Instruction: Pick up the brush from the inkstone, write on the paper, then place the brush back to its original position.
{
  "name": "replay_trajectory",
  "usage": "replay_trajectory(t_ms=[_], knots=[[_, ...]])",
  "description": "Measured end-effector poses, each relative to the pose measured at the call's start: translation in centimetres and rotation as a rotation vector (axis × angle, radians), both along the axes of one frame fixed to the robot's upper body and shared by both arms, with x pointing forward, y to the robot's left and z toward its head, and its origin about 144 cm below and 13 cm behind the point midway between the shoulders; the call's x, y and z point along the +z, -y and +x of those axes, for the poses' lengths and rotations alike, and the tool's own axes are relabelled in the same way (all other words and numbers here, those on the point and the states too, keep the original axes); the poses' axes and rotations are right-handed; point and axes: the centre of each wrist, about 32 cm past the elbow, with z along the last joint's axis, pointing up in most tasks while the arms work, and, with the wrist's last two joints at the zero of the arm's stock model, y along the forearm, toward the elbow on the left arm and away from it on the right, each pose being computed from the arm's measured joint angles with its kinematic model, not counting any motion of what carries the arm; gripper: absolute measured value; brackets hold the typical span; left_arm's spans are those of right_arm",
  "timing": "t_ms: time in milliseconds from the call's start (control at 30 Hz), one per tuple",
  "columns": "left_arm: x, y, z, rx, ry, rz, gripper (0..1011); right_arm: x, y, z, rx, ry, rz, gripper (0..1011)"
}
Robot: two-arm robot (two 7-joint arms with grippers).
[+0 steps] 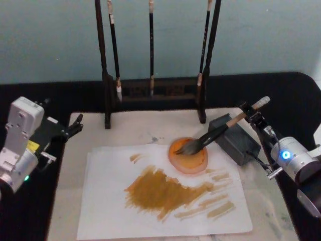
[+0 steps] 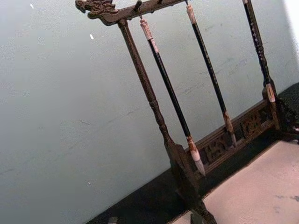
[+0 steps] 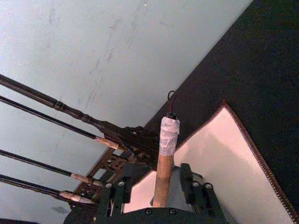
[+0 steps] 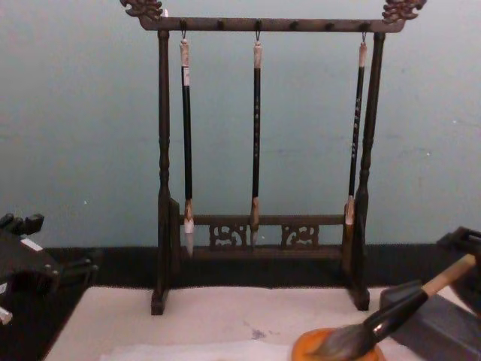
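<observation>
I expect the tuft to come free with an ochre tip when I lift, because only the tip of the bushy tuft (image 4: 349,341) rests inside the orange dish (image 4: 304,347).
The brush (image 1: 216,132) lies tilted, its bushy tuft in an orange dish (image 1: 188,159) and its tan handle across the dark grey inkstone (image 1: 236,140). My right gripper (image 1: 252,116) is open around the upper handle. In the right wrist view its fingers (image 3: 194,189) stand apart on either side of the handle (image 3: 163,172), below the white-wrapped end. The paper (image 1: 105,206) lies on the mat in front, with broad ochre strokes on it. My left gripper (image 1: 74,125) is open and idle at the table's left side, off the paper. The chest view has the brush (image 4: 391,312) at lower right.
A dark wooden rack (image 1: 155,93) with three thin dark-handled brushes (image 4: 256,135) stands at the back of the cream felt mat (image 1: 145,128). The mat lies on a black table (image 1: 281,90), with a pale green wall behind.
</observation>
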Motion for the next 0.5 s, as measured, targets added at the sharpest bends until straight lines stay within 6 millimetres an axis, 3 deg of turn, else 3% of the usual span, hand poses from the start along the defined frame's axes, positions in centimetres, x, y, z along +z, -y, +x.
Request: replay_trajectory(t_ms=[500], knots=[[0.0, 0.0, 0.0, 0.0, 0.0, 0.0, 1010, 0.02, 0.02, 0.0, 0.0, 0.0, 0.0, 184]])
